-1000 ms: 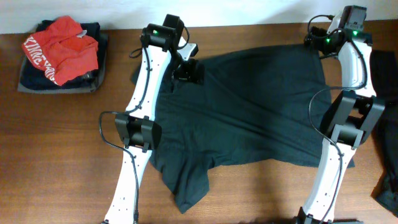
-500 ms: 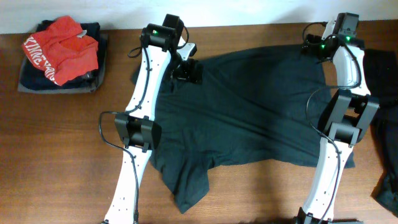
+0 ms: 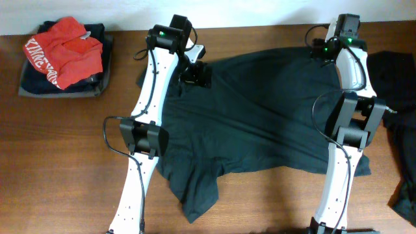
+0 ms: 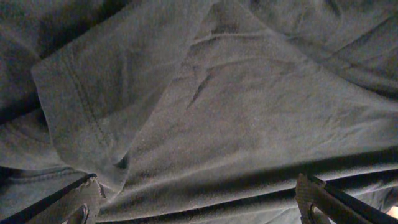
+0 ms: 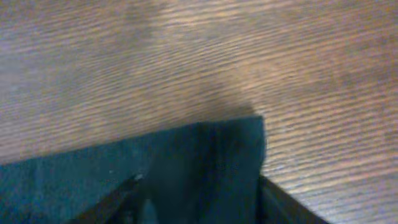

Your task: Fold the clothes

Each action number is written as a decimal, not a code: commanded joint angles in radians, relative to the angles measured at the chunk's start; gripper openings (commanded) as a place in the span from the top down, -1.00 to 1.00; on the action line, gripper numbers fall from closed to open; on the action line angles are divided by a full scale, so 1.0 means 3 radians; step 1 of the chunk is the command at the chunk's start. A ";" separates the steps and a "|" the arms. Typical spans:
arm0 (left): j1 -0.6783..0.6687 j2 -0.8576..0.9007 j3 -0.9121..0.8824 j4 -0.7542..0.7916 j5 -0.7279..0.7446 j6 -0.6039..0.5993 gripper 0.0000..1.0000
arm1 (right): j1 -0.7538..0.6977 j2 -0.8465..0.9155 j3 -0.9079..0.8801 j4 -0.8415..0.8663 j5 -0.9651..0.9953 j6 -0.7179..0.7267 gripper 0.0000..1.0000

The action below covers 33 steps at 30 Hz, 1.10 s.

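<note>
My left gripper is going to pinch the cloth (image 4: pixel 115 167) by its hem and pull it away from my right gripper, because the sleeve (image 4: pixel 109 93) is folded over the T-shirt.
One of the clothes, a plain dark teal-grey T-shirt (image 3: pixel 260 117), lies spread and wrinkled across the middle of the wooden table (image 3: pixel 58 162). My left gripper (image 3: pixel 195 73) hovers over its far left part by a sleeve. In the left wrist view this gripper (image 4: pixel 198 202) is wide open above the cloth (image 4: pixel 236 106), with the sleeve hem (image 4: pixel 74 106) just ahead. My right gripper (image 3: pixel 323 49) is at the shirt's far right corner. In the right wrist view its fingers (image 5: pixel 196 202) stand apart on either side of that corner (image 5: pixel 236 143).
A red garment (image 3: pixel 65 52) lies on a stack of dark folded clothes (image 3: pixel 39 81) at the far left. More black clothing (image 3: pixel 400 71) lies at the right edge, with another dark piece (image 3: pixel 406 188) lower down. Bare wood shows beyond the shirt corner (image 5: pixel 186 56).
My right arm has come down to the shirt's corner, and its jaws have narrowed around it. The left arm and the shirt have not moved.
</note>
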State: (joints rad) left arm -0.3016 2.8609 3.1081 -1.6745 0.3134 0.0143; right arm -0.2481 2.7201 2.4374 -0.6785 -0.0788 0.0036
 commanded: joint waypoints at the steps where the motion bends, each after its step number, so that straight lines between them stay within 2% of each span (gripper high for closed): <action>1: 0.0010 -0.0093 0.0004 0.0017 -0.0024 0.0003 -0.98 | 0.0010 0.0126 0.0041 -0.0029 0.0112 0.0039 -0.10; 2: 0.0010 -0.0093 0.0004 0.0018 -0.0024 0.0003 -0.98 | 0.0010 0.0126 0.0041 -0.0031 0.0149 0.0039 -0.10; 3: 0.0010 -0.0088 0.0004 0.0029 -0.0025 0.0003 -0.98 | 0.0010 0.0126 0.0042 -0.0047 0.0266 0.0039 0.00; 8: 0.0010 -0.0048 0.0004 0.0065 -0.0025 0.0003 -0.95 | 0.0009 0.0123 0.0045 -0.0090 0.0434 0.0041 0.23; 12: 0.0010 0.0061 0.0004 0.0076 -0.0023 0.0000 -0.41 | -0.0003 0.0123 0.0081 -0.0122 0.0455 0.0144 0.49; 17: 0.0019 0.0186 0.0004 0.0056 -0.0023 -0.0013 -0.40 | -0.0011 0.0123 0.0231 -0.0331 0.0454 0.0251 0.90; 20: 0.0067 0.0206 0.0004 0.0093 -0.0023 -0.0011 -0.55 | -0.0011 0.0122 0.0347 -0.0504 0.0453 0.0252 0.92; 29: 0.0333 0.0206 0.0009 0.0145 -0.0023 -0.0009 -0.58 | -0.0003 0.0112 0.0813 -0.1052 0.0453 0.0252 0.92; 33: 0.0385 0.0206 0.0009 0.0215 -0.0022 -0.0009 -0.68 | -0.0003 0.0112 0.0839 -0.1105 0.0453 0.0253 0.92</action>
State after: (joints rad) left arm -0.1932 2.9120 3.1077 -1.6234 0.3092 0.0067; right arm -0.2489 2.7426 2.6637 -1.0004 0.0345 0.0750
